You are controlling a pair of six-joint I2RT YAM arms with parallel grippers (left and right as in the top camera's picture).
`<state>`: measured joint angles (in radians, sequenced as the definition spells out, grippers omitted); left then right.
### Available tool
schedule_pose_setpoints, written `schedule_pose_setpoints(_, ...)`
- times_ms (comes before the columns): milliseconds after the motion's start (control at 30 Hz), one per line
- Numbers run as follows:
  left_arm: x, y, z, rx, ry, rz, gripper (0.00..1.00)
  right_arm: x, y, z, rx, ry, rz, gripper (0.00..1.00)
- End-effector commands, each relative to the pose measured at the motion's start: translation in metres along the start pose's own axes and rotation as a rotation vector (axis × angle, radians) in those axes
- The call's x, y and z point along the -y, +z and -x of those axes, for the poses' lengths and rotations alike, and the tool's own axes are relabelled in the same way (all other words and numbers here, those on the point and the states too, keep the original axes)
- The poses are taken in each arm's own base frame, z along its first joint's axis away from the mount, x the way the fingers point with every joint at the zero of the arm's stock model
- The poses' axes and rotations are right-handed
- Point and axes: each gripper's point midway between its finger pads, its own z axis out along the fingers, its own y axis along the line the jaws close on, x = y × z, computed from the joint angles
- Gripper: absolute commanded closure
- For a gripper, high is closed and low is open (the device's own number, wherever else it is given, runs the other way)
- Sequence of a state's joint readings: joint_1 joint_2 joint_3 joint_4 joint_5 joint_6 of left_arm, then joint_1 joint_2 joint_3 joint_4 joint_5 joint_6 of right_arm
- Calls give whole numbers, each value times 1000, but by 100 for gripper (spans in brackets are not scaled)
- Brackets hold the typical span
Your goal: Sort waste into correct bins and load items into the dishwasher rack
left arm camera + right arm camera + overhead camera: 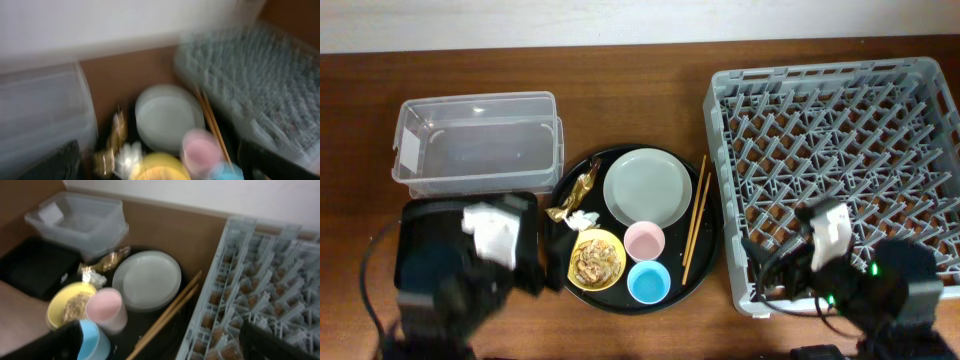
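Next, my left gripper passes the pink cup (644, 242) to my right gripper for loading, because the grey rack (825, 150) stands next to my right gripper and far from my left gripper.
On the round black tray (705, 255) lie a pale plate (647, 187), gold foil wrapper (583, 185), white tissue (582, 218), yellow bowl (597, 260) with brownish scraps, pink cup (644, 241), blue cup (648, 283) and chopsticks (696, 218). The clear tub (475, 140) stands at the back left, with the shallow black tray (420, 250) in front of it. The grey rack (840, 150) is at the right. My left gripper (542, 262) hovers open and empty at the round tray's left edge; its wrist view is blurred. My right gripper (160, 350) is open and empty above the rack's front left corner.
The left arm covers much of the shallow black tray. The right wrist view shows the plate (147, 280), pink cup (106, 309), chopsticks (170, 312) and rack (260, 280). Bare wooden table lies between the tub and the rack.
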<state>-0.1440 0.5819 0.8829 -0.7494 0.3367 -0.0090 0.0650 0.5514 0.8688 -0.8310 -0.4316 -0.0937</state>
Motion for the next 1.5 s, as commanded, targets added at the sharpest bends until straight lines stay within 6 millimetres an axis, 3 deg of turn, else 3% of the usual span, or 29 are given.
schedule_pose_setpoints(0,2,8,44,-174,-71,-28,0,3,3,12,-236,119,23,2)
schedule_pose_setpoints(67,2,15,47,-264,-111,-37,0,-11,11,20,-338,197,145,2)
schedule_pose_setpoints(133,31,26,47,-313,-194,-232,0,-25,23,15,-443,296,269,2)
schedule_pose_setpoints(200,35,41,13,-488,-213,-221,1,-20,37,6,-514,347,276,2)
schedule_pose_setpoints(267,48,59,-40,-728,-119,-158,1,-12,43,2,-540,407,223,2)
schedule_pose_setpoints(300,50,72,-68,-829,-92,-73,2,2,43,-2,-551,456,116,2)
schedule_pose_setpoints(333,49,87,-102,-929,-73,39,11,17,40,-8,-560,514,-10,2)
schedule_pose_setpoints(400,48,110,-137,-1010,-48,132,30,32,27,-9,-532,536,-142,2)
schedule_pose_setpoints(467,42,141,-158,-1041,-21,193,43,29,17,-3,-484,516,-146,2)
schedule_pose_setpoints(533,41,161,-173,-1058,-20,198,46,24,7,1,-448,501,-144,1)
schedule_pose_setpoints(600,43,181,-176,-1019,-24,186,51,25,3,-1,-450,495,-157,2)
schedule_pose_setpoints(633,43,185,-175,-1005,-25,182,62,24,2,-2,-458,498,-158,2)
schedule_pose_setpoints(667,43,185,-174,-1003,-26,181,89,24,1,-5,-470,503,-159,0)
schedule_pose_setpoints(700,44,183,-173,-1006,-26,182,99,24,0,-7,-482,506,-164,2)
schedule_pose_setpoints(733,41,176,-155,-995,-69,204,99,24,-1,-8,-485,505,-170,4)
schedule_pose_setpoints(767,38,166,-132,-975,-134,198,99,24,-1,-8,-484,506,-169,17)
schedule_pose_setpoints(833,31,149,-85,-893,-262,133,99,24,0,-8,-485,507,-166,20)
schedule_pose_setpoints(900,34,130,-22,-709,-381,-105,99,19,1,-6,-481,513,-132,22)
schedule_pose_setpoints(933,42,116,6,-615,-412,-279,99,6,5,3,-457,489,-37,23)
schedule_pose_setpoints(1033,94,67,61,-441,-408,-856,99,-58,3,54,-275,332,444,20)
schedule_pose_setpoints(1067,109,55,69,-428,-412,-969,99,-79,-6,78,-181,294,612,11)
schedule_pose_setpoints(1100,122,48,73,-421,-396,-1044,99,-87,-11,91,-127,258,688,3)
schedule_pose_setpoints(1167,144,38,76,-415,-346,-1147,99,-96,-19,101,-82,228,769,0)
schedule_pose_setpoints(1233,153,37,76,-408,-306,-1177,99,-108,-29,109,-51,190,861,1)
schedule_pose_setpoints(1267,156,36,76,-404,-292,-1186,99,-118,-30,107,-62,166,897,4)
schedule_pose_setpoints(1300,159,36,77,-393,-272,-1197,99,-127,-28,105,-82,147,920,15)
schedule_pose_setpoints(1400,159,37,79,-382,-261,-1198,99,-143,-22,97,-141,134,979,20)
schedule_pose_setpoints(1467,159,37,79,-380,-258,-1199,99,-151,-18,97,-148,110,1013,36)
